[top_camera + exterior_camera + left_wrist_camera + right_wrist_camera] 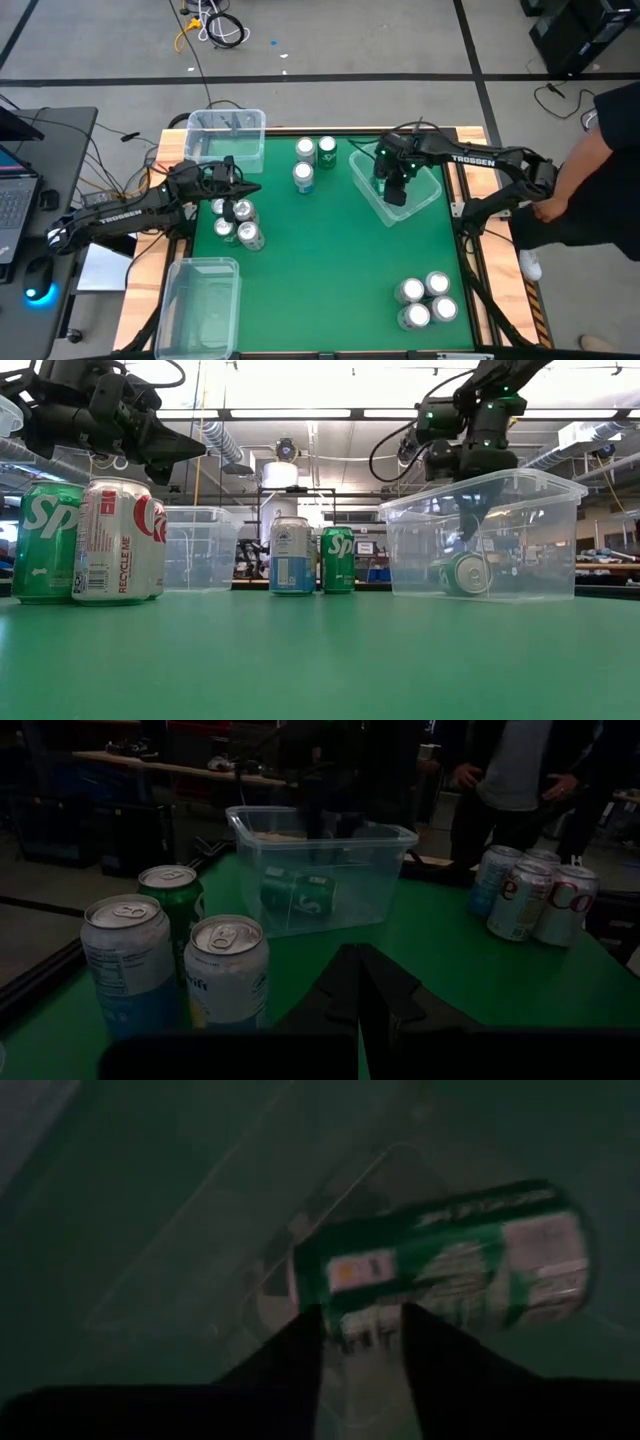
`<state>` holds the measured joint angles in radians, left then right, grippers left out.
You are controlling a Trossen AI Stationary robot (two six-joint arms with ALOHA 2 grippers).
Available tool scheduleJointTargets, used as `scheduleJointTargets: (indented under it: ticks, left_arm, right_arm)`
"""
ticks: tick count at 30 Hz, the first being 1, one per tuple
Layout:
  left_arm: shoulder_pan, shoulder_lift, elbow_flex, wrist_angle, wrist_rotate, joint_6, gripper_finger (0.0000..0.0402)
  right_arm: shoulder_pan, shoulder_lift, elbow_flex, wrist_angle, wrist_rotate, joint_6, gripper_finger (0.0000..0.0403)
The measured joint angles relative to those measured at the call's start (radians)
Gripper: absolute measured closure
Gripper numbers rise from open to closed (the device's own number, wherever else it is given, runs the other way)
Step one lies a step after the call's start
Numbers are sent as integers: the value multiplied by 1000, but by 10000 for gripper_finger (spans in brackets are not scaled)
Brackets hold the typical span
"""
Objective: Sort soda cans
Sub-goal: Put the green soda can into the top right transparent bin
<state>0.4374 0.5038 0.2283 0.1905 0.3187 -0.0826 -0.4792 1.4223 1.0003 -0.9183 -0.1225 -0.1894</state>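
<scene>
The green can (450,1265) is lying on its side across the bottom of the clear bin. My right gripper should work from the can's end (300,1285) and stand the can up.
A green soda can (450,1265) lies on its side on the floor of a clear bin (428,196) at the far right; it also shows in the low view (460,573). My right gripper (362,1315) is open inside the bin, pointing down just above the can. My left gripper (243,188) is shut and empty, hovering over a group of standing cans (236,222) at the left. Three cans (312,160) stand at the far middle, and several silver-topped cans (426,300) stand at the near right.
Two more clear bins stand at the far left (226,135) and near left (200,305). A person (600,180) stands beside the table's right edge. The middle of the green table (330,260) is bare.
</scene>
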Motion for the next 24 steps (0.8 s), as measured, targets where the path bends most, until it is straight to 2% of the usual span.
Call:
scheduleJointTargets:
  ticks: [7, 10, 13, 15, 18, 24]
  left_arm:
    - [0, 0, 0, -1, 0, 3, 401]
    - [0, 0, 0, -1, 0, 3, 401]
    - [0, 0, 0, -1, 0, 3, 401]
    - [0, 0, 0, -2, 0, 3, 401]
    - [0, 0, 0, -3, 0, 3, 401]
    - [0, 0, 0, -3, 0, 4, 401]
  right_arm:
    - [-32, 0, -33, 57, -10, -72, 162]
    - [-48, 0, -33, 80, -2, -124, 143]
    - [-54, 0, -33, 86, 25, -182, 142]
    - [-49, 0, -33, 85, -7, -197, 156]
    - [-13, 0, -33, 76, -51, -207, 198]
    - [35, 0, -33, 81, -148, -189, 344]
